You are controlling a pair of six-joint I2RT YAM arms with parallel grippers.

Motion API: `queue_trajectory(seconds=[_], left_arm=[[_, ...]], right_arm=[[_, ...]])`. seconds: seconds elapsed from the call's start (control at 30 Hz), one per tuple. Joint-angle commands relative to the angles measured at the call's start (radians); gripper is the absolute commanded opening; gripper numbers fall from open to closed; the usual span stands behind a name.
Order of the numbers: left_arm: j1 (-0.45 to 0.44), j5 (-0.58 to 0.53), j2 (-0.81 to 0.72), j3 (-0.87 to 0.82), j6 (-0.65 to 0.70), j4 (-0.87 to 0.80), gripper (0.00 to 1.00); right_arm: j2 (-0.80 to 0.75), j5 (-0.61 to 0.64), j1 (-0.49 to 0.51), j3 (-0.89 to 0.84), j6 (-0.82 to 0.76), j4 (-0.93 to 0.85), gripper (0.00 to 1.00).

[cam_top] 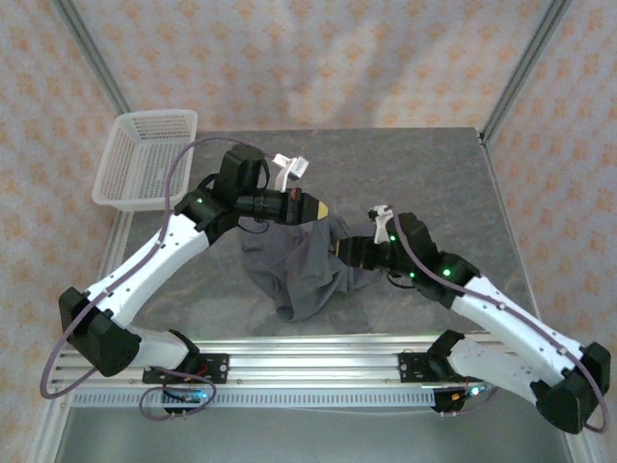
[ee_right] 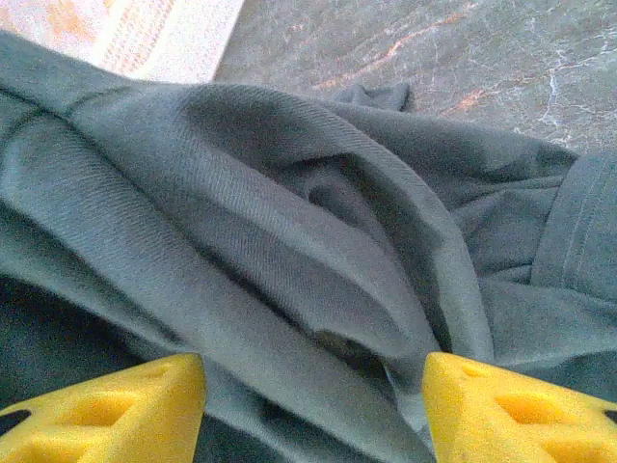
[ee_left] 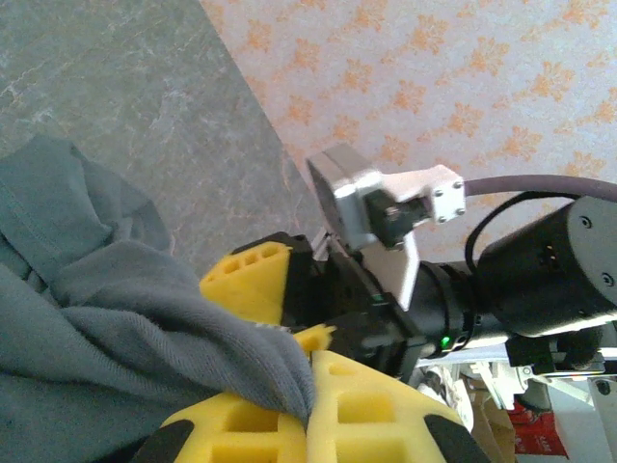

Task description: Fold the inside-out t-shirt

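The robot's right gripper is open above thick bunched folds [ee_right: 313, 265], so it should move away and go up to take the lifted cloth [ee_left: 275, 371] next to the left gripper's pinch.
The inside-out t-shirt [cam_top: 294, 265], dark slate-grey, lies bunched at the middle of the table, with its top edge lifted. My left gripper [cam_top: 321, 208] hangs over its far edge. In the left wrist view this gripper [ee_left: 310, 391] is shut on a pinch of the shirt [ee_left: 116, 318], which drapes down from the yellow fingers [ee_left: 386, 405]. My right gripper [cam_top: 339, 250] sits at the shirt's right side, just below the left one. In the right wrist view it [ee_right: 313, 405] stands open, with thick folds of the shirt [ee_right: 289, 222] between its yellow fingertips [ee_right: 106, 410].
A white mesh basket [cam_top: 145, 159] stands at the table's far left corner. The right arm [ee_left: 540, 260] crosses close behind my left gripper, one of its yellow fingers [ee_left: 251, 280] beside the pinched cloth. Bare grey tabletop [cam_top: 415, 174] lies beyond the shirt.
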Motion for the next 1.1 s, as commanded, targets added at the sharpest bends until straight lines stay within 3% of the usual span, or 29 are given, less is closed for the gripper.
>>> queue_trajectory(seconds=[0.0,0.1,0.17,0.2,0.23,0.33,0.37,0.43,0.6,0.7,0.87,0.97,1.07], left_arm=[[0.003,0.026,-0.01,0.042,0.004,0.002,0.0],[0.003,0.029,-0.014,0.043,0.004,0.003,0.0],[0.003,0.014,-0.014,0.055,0.019,-0.025,0.0],[0.007,-0.022,-0.016,0.066,0.054,-0.069,0.0],[0.015,-0.083,-0.018,0.077,0.088,-0.136,0.0],[0.089,-0.302,-0.014,0.04,0.152,-0.301,0.0],[0.149,-0.317,-0.01,-0.028,0.144,-0.296,0.0],[0.241,-0.267,0.001,-0.184,0.122,-0.177,0.0],[0.191,-0.181,0.027,-0.281,0.06,0.035,0.01],[0.189,-0.181,-0.031,-0.289,0.045,0.073,0.28],[0.213,-0.306,-0.236,-0.244,0.187,-0.123,0.67],[0.188,-0.353,-0.332,-0.185,0.261,-0.248,0.69],[0.086,-0.406,-0.398,-0.143,0.276,-0.272,0.69]], right_arm=[[0.074,-0.015,0.004,0.08,-0.147,0.035,0.6],[0.139,-0.058,0.002,0.1,-0.181,0.089,0.53],[0.187,-0.126,0.002,0.128,-0.177,0.108,0.27],[0.199,-0.172,0.002,0.147,-0.167,0.103,0.08],[0.199,-0.233,0.002,0.163,-0.154,0.101,0.0],[0.13,-0.436,-0.004,0.161,-0.037,0.2,0.0],[0.093,-0.496,-0.004,0.147,0.043,0.282,0.0],[0.024,-0.551,-0.005,0.102,0.215,0.478,0.0],[-0.045,-0.489,-0.018,0.051,0.323,0.633,0.0],[-0.041,-0.466,-0.06,0.011,0.332,0.661,0.0],[-0.027,-0.447,-0.112,-0.027,0.333,0.675,0.0],[-0.004,-0.458,-0.116,-0.001,0.29,0.597,0.0],[0.014,-0.454,-0.119,0.005,0.277,0.573,0.0]])
